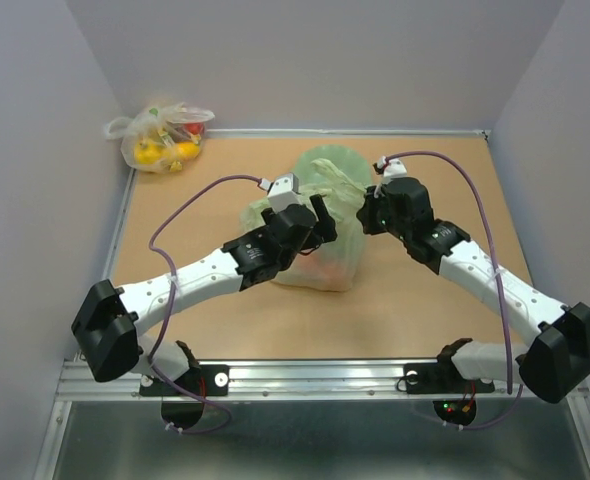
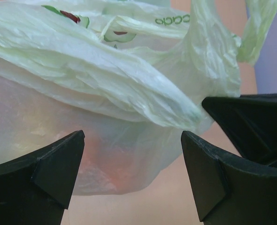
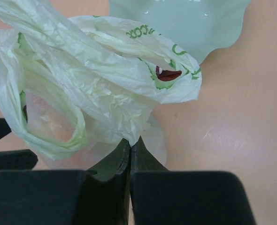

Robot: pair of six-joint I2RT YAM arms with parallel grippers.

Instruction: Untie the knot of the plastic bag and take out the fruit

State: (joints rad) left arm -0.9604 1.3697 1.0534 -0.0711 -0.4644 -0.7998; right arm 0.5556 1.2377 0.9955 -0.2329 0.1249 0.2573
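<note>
The bag's opening will spread wider when I grip the film and pull with my left gripper, because the bag's rim (image 2: 162, 101) lies in limp, loose folds (image 2: 96, 65).
The pale green plastic bag (image 1: 327, 240) sits mid-table, crinkled, between both arms. It fills much of the left wrist view (image 2: 96, 79) and the left part of the right wrist view (image 3: 96, 79). Orange-red fruit (image 2: 108, 161) shows dimly through its film. My left gripper (image 2: 133, 164) is open, its fingers on either side of the bag's lower edge without touching it. My right gripper (image 3: 130, 143) is shut on a pinch of the bag's film at its right side. A handle loop (image 3: 54, 136) hangs free to the left of it. I cannot make out a tied knot.
A green bowl (image 1: 330, 165) stands just behind the bag; its wavy rim shows in the right wrist view (image 3: 185, 28). A clear whitish bag (image 1: 162, 137) with yellow and red items lies at the far left corner. Grey walls (image 1: 35, 200) enclose the table.
</note>
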